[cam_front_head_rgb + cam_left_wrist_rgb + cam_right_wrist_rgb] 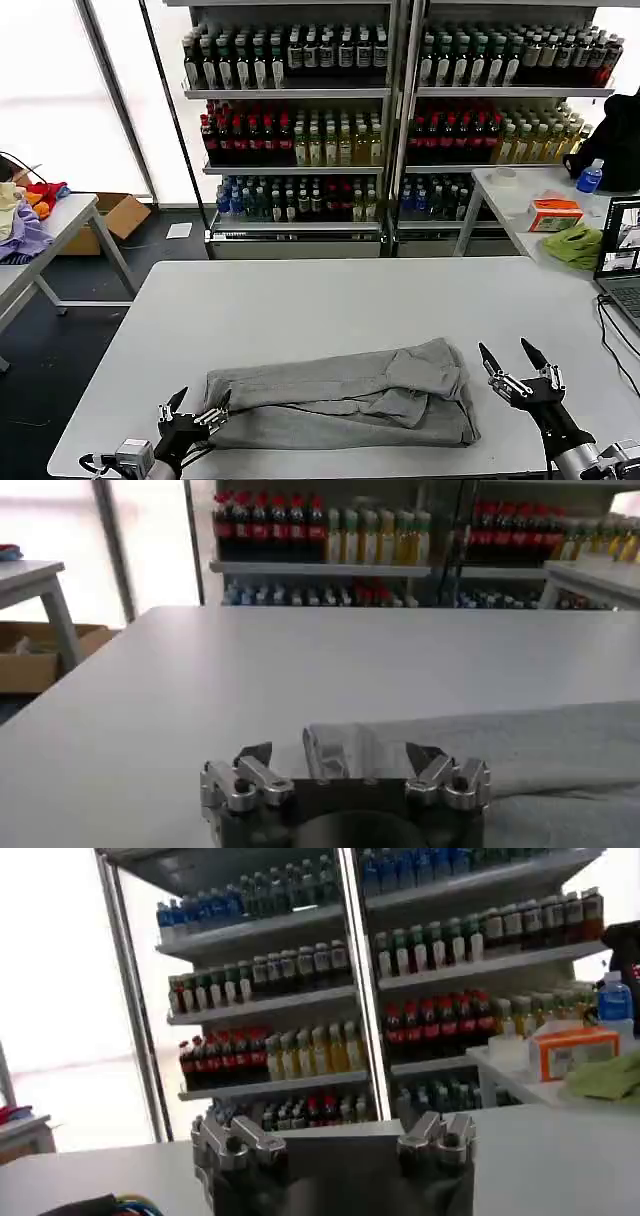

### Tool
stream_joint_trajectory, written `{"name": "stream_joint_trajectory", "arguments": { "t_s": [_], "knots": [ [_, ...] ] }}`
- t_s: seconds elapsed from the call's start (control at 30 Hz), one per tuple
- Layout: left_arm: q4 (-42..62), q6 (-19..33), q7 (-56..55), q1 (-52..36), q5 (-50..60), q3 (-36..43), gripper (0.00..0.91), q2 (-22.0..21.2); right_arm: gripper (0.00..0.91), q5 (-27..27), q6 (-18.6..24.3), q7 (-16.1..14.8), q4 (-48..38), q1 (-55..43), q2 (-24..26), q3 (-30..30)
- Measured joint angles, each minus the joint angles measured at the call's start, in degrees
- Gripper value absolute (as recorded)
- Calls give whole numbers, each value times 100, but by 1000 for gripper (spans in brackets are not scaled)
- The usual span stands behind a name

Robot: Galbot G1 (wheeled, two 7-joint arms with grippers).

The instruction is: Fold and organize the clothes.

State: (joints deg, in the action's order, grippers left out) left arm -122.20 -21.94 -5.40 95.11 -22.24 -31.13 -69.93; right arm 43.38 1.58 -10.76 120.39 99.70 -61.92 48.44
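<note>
The grey shirt [335, 428] is showing only plain cloth and folded-in layers on top [408, 385], so I expect its collar and buttoned front to be hidden underneath.
One grey shirt [340, 395] lies on the white table [300, 300], folded lengthwise into a long band running left to right near the front edge. My left gripper [202, 398] is open at the band's left end, fingertips just touching or short of the cloth. In the left wrist view the left gripper [340, 755] has spread fingers with the shirt [520, 750] just beyond them and nothing held. My right gripper [505, 350] is open a little to the right of the shirt's right end, apart from it. The right wrist view shows that gripper [325, 1128] empty, pointing at the shelves.
A laptop [622, 255] with cables sits at the table's right edge. Behind it a second table holds a bright green cloth [575, 245], an orange box [555, 212] and a blue bottle [590, 177]. A left side table carries coloured cloths [22, 225]. Drink shelves [300, 130] stand behind.
</note>
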Motion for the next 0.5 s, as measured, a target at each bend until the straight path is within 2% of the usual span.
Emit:
{"name": "stream_joint_trajectory", "arguments": {
  "t_s": [0.1, 0.17, 0.2, 0.23, 0.27, 0.5],
  "knots": [
    [106, 27, -17, -63, 46, 67, 625, -102, 907, 116, 3, 30, 15, 15, 1, 20],
    [170, 31, -19, -82, 72, 86, 534, -150, 907, 196, 4, 54, 29, 13, 3, 39],
    [208, 31, -9, -81, 91, 91, 413, -166, 907, 233, 2, 66, 41, 11, 3, 48],
    [239, 30, 4, -80, 109, 94, 151, -179, 907, 271, 0, 77, 49, 10, 3, 57],
    [272, 34, 27, -81, 121, 97, 10, -198, 907, 322, -9, 93, 62, 15, 2, 72],
    [420, 70, 122, -115, 195, 116, 0, -268, 907, 664, -92, 154, 120, 23, 1, 141]
  ]
}}
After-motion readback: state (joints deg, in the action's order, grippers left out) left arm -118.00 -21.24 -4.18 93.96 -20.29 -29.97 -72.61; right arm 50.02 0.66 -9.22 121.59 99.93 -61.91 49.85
